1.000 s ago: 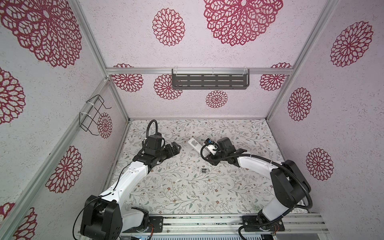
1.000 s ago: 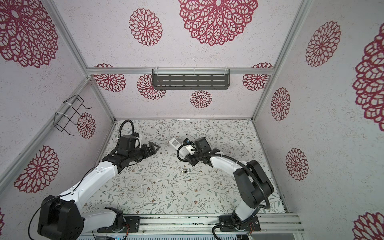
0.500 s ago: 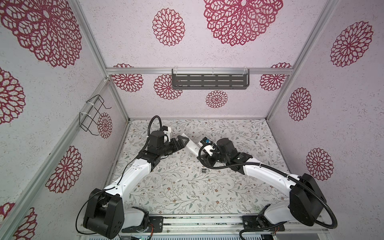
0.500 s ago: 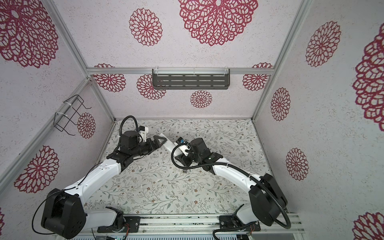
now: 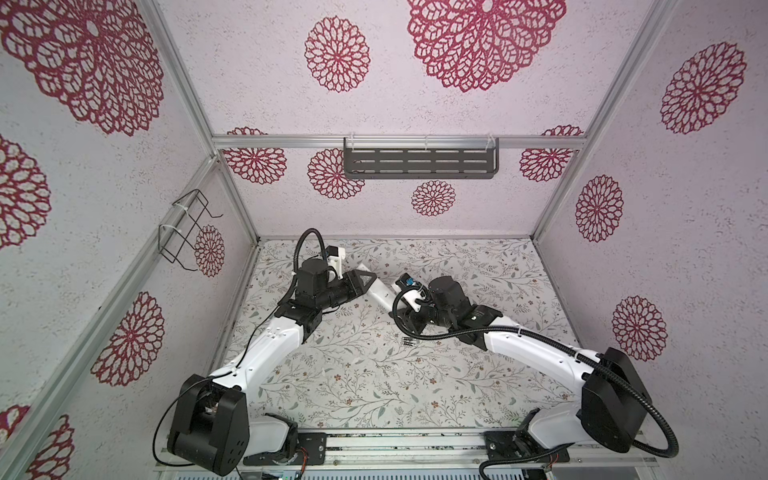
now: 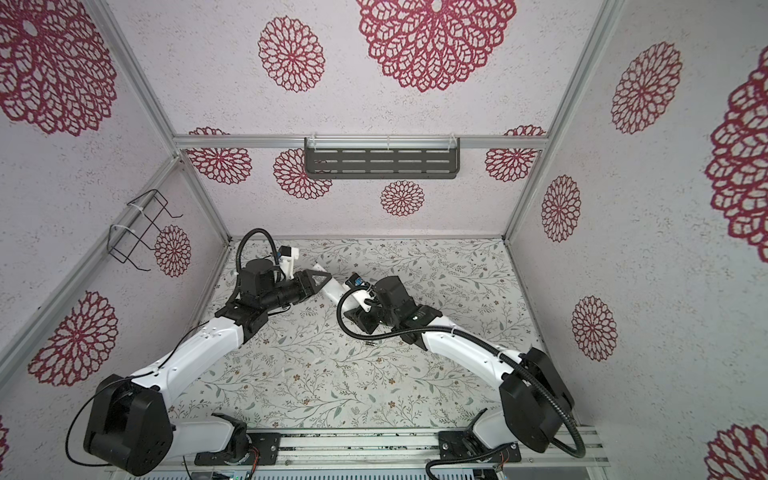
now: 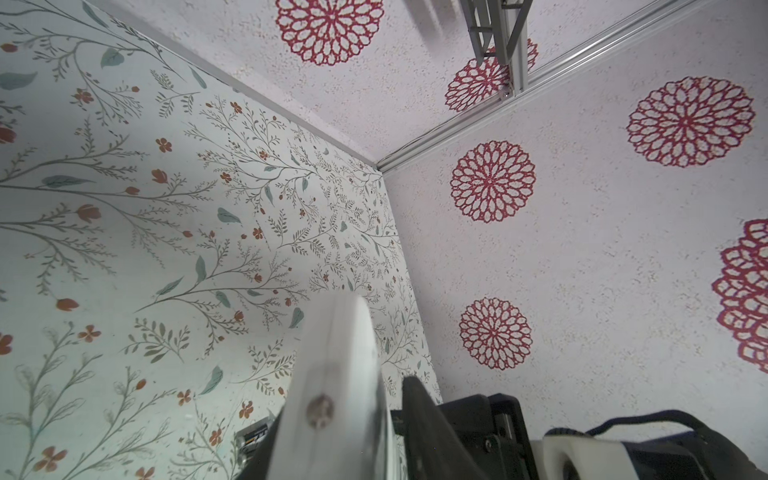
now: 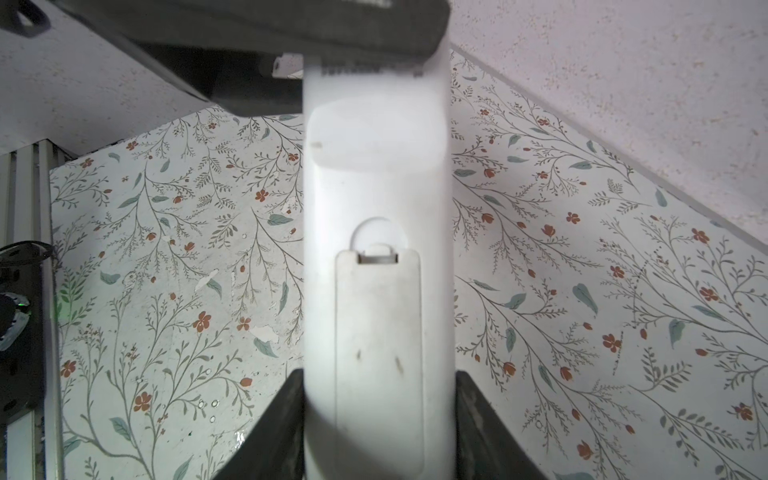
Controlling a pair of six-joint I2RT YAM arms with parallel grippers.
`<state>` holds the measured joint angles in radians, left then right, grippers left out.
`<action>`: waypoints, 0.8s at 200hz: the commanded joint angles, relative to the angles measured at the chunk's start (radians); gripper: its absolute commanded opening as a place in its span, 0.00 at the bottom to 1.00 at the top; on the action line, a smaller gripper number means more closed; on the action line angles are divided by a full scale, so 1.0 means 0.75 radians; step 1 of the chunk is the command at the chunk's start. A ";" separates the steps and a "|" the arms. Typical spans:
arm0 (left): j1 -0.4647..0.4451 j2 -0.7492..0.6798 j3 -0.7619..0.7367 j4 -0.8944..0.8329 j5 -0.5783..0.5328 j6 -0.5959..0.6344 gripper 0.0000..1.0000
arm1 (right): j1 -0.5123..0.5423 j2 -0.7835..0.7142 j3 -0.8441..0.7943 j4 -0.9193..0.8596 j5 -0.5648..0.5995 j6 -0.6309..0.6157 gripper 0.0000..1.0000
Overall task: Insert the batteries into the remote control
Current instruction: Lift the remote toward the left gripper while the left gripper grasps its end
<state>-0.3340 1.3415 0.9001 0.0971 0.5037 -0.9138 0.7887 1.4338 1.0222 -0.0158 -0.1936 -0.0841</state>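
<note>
Next, my right gripper opens, turns lengthwise and works the cover's latch, because it is pinching the remote control's long sides next to the closed battery cover.
The remote control, a slim white bar, hangs slanted above the floral table, held at both ends. My right gripper is shut on its near end, one finger on each long side. The back faces the right wrist camera, with the battery cover closed. My left gripper is closing on the far end across its thickness, a dark finger beside the remote control. The batteries lie together on the table, below the right wrist.
A grey slotted shelf hangs on the back wall and a black wire rack on the left wall. An aluminium rail carrying both arm bases runs along the table's front edge. Walls close in three sides.
My left gripper came in from the left to the remote's far end and closed on it. The right arm carried the remote leftward and raised it, then kept easing leftward.
</note>
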 commanded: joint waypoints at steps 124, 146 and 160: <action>0.008 -0.147 -0.188 0.173 -0.268 0.101 0.15 | -0.018 -0.024 0.015 0.259 0.027 0.532 0.99; 0.008 -0.175 -0.249 0.249 -0.284 0.108 0.15 | -0.101 0.060 0.064 0.234 -0.042 0.958 0.99; 0.008 -0.197 -0.320 0.371 -0.282 0.099 0.15 | -0.140 0.129 0.085 0.235 -0.133 1.151 0.99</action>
<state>-0.3309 1.2285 0.7200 0.2234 0.3252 -0.8528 0.7448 1.4677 1.0344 0.1204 -0.1997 0.3996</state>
